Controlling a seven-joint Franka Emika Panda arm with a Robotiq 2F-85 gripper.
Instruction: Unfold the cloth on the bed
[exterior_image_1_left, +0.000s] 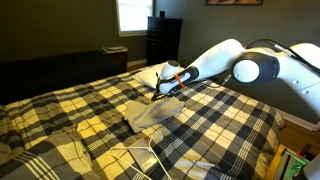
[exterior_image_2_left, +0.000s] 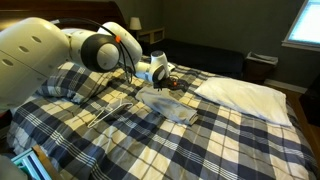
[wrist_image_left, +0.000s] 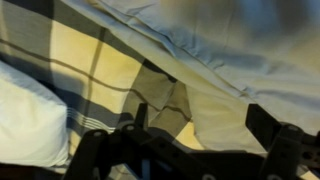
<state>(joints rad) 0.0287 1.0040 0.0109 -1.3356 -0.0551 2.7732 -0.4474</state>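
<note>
The cloth's folded edge (wrist_image_left: 198, 70) runs at a slant across my gripper's opening beside the plaid cover. My gripper should turn and move over the cloth before it pinches that folded edge.
The bed (exterior_image_1_left: 60, 110) (exterior_image_2_left: 230, 140) has a yellow, white and dark grey plaid cover. A folded pale grey cloth (exterior_image_1_left: 150, 114) (exterior_image_2_left: 172, 106) lies on it near the middle. My gripper (exterior_image_1_left: 168, 88) (exterior_image_2_left: 170, 83) hangs low over the cloth's end nearest the white pillow (exterior_image_1_left: 148, 75) (exterior_image_2_left: 245, 92). In the wrist view the two dark fingers (wrist_image_left: 200, 125) stand wide apart, with the cloth (wrist_image_left: 215, 100) and a patch of plaid cover between them. Nothing is held. I cannot tell whether the fingertips touch the cloth.
A white clothes hanger lies on the cover near the cloth. A dark dresser (exterior_image_1_left: 163, 40) and a lit window (exterior_image_1_left: 133, 15) stand beyond the bed. A second pillow (exterior_image_2_left: 65, 80) lies at the headboard end of the bed.
</note>
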